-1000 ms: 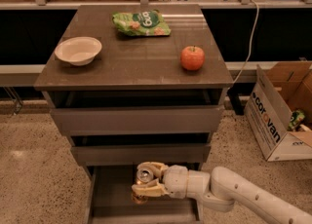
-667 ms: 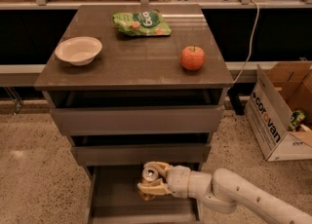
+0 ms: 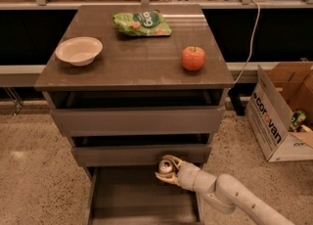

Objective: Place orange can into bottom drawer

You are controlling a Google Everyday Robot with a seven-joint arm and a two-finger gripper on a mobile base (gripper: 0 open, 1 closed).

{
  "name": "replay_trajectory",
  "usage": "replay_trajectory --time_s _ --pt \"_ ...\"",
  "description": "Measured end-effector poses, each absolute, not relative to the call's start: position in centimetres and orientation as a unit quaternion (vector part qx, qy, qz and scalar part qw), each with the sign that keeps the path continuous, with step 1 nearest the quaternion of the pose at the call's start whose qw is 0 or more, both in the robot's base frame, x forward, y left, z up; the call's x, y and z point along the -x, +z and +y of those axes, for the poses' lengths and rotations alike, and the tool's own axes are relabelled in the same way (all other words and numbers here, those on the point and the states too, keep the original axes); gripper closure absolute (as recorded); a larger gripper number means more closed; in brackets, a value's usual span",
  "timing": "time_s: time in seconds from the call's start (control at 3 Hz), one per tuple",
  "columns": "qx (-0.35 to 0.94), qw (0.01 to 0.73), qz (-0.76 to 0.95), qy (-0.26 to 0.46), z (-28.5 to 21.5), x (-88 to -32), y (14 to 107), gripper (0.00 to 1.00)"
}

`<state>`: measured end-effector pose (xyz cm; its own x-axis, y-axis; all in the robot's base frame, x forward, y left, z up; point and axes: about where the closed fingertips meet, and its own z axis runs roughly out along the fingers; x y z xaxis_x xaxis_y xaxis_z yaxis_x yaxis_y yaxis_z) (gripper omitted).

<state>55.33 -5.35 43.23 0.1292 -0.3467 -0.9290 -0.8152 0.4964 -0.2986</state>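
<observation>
My gripper keeps lowering the orange can (image 3: 165, 167), which it holds upright over the empty bottom drawer, and then lets go a little above the drawer's bottom (image 3: 158, 195), so the can will drop the rest of the way.
The bottom drawer (image 3: 122, 197) is pulled out at the foot of the cabinet, a wide shallow grey-brown tray. My gripper (image 3: 165, 169) reaches in from the lower right, its pale fingers (image 3: 166, 178) wrapped around the orange can (image 3: 166, 167). The can is tilted, its silver top facing the camera. It is held over the drawer's back right part, just in front of the middle drawer's front. Whether it touches the floor I cannot tell.
On the cabinet top are a white bowl (image 3: 78, 51) at left, a green snack bag (image 3: 142, 23) at the back and a red-orange apple (image 3: 193, 58) at right. A cardboard box (image 3: 281, 109) stands on the floor at right.
My gripper with the can has shifted right and slightly further back over the drawer. Nothing on the cabinet top has moved.
</observation>
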Motion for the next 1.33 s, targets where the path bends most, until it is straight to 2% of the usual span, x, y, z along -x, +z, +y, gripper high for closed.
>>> replay_trajectory --time_s 0.33,0.67,1.33 --pt "0.459 0.593 0.631 0.199 -5.4 -55.7 42.6 1.0" --pt "0.461 0.566 0.639 0.245 -5.0 -55.6 39.2 1.0" --pt "0.479 0.548 0.629 0.274 -5.7 -53.9 29.8 1.0"
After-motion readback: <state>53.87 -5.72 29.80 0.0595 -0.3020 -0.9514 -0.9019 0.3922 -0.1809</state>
